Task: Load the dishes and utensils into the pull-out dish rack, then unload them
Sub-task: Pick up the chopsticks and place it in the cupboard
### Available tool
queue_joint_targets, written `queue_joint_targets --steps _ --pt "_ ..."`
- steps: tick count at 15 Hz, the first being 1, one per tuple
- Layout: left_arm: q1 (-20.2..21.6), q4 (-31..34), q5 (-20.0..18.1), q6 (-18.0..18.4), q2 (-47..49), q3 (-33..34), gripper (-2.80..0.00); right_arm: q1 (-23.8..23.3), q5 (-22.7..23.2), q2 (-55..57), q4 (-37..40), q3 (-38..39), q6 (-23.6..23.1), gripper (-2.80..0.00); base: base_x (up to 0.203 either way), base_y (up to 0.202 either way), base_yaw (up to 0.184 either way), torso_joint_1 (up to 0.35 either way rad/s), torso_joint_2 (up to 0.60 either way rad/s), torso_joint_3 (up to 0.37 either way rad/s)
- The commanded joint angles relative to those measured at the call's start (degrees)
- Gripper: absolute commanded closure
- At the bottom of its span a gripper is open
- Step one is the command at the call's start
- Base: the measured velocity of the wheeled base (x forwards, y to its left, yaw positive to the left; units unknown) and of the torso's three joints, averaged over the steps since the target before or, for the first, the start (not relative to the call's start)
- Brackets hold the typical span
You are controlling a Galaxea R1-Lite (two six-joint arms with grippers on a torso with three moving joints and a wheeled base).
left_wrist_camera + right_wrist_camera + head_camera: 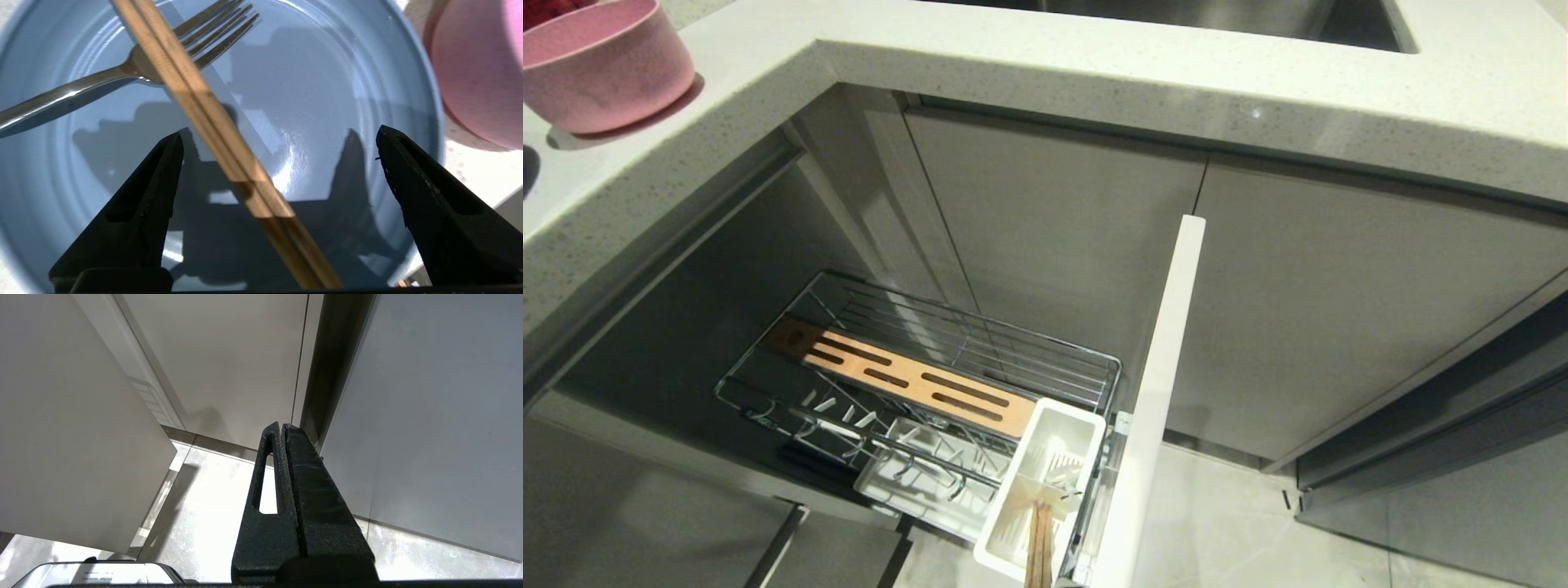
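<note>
The wooden chopsticks (230,154) lie side by side over the silver fork's head (133,69), so they will rise together and leave the fork behind when I lift.
In the left wrist view my left gripper (281,131) hangs open over the light-blue plate (327,81). A pair of wooden chopsticks (204,106) lies slantwise across the plate, passing between the black fingers (143,204) without touching them. The chopsticks cross over the neck of the silver fork (81,87), which also lies on the plate. The pink bowl (478,73) stands beside the plate, on the counter's left end (600,61). The pull-out dish rack (980,343) is drawn out below. Wooden sticks (1039,547) stand in its white utensil cup (1086,425). My right gripper (282,426) is shut and empty, over the floor.
The rack's white panel front (1168,376) juts out toward me. A slotted wooden strip (907,380) runs along the rack. The speckled counter (1094,73) overhangs the cabinet, and grey cabinet doors (1339,310) close off the right.
</note>
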Motion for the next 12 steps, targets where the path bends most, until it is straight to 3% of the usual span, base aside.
queue_joint_targets --steps 1,5,6,12 --pt "0.04 0.46 0.15 -0.14 1.13 0.12 -2.80 0.01 0.01 -0.04 -0.05 1.49 0.00 0.00 0.000 0.000 0.000 0.000 0.00 0.000" --pt "-0.23 1.03 0.15 -0.14 1.89 -0.21 -2.80 0.01 0.01 -0.04 -0.05 1.49 0.00 0.00 0.000 0.000 0.000 0.000 0.00 0.000" --pt "-0.29 1.03 0.15 -0.14 1.98 -0.15 0.00 0.01 0.01 -0.04 -0.05 1.49 0.00 0.00 0.000 0.000 0.000 0.000 0.00 0.000" --pt "-1.46 1.03 0.15 -0.14 1.89 -0.12 0.00 0.01 0.01 -0.04 -0.05 1.49 0.00 0.00 0.000 0.000 0.000 0.000 0.00 0.000"
